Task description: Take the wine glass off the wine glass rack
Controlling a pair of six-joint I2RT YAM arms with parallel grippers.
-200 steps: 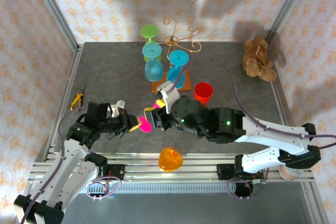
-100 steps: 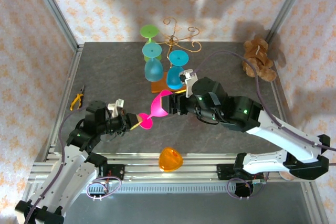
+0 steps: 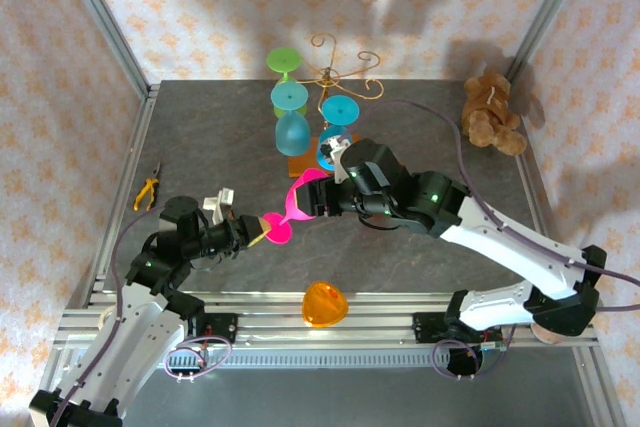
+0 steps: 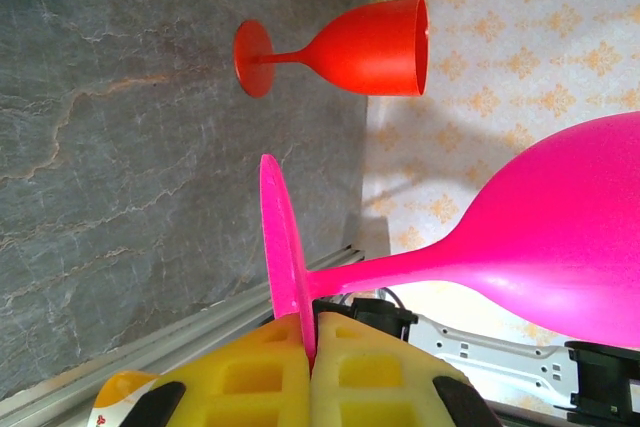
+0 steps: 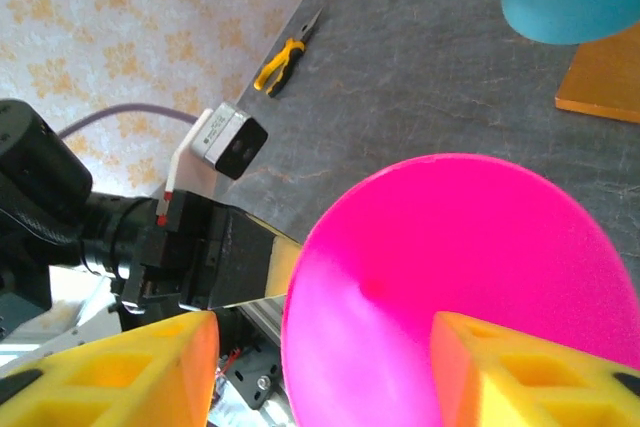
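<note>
My left gripper is pinching the pink wine glass by its foot (image 3: 279,228). So my right gripper should take hold of the bowl (image 3: 299,195) and stand the glass next to the red glass.
A pink wine glass (image 3: 298,203) hangs in the air over the near table, mostly upright but leaning to the right. My left gripper (image 3: 255,233) is shut on the edge of its round foot (image 4: 281,247); the stem and bowl (image 4: 560,237) run off to the right. My right gripper (image 5: 322,322) is open with its right yellow finger over the bowl's mouth (image 5: 460,287) and the left one outside the rim, and a gap shows at the left finger (image 5: 140,372). The gold wire wine glass rack (image 3: 338,72) stands at the back on its orange-brown base (image 3: 300,165).
Two blue glasses (image 3: 291,119) (image 3: 338,112) and a green one (image 3: 285,59) hang on the rack. A red glass (image 4: 345,45) stands on the table. An orange glass (image 3: 325,304) lies at the front edge, pliers (image 3: 147,187) at the left, a teddy bear (image 3: 491,112) at the back right.
The right arm has drawn back from over the left gripper toward the rack, uncovering the pink bowl. Its jaws widened, then narrowed again. The left gripper kept its hold on the foot.
</note>
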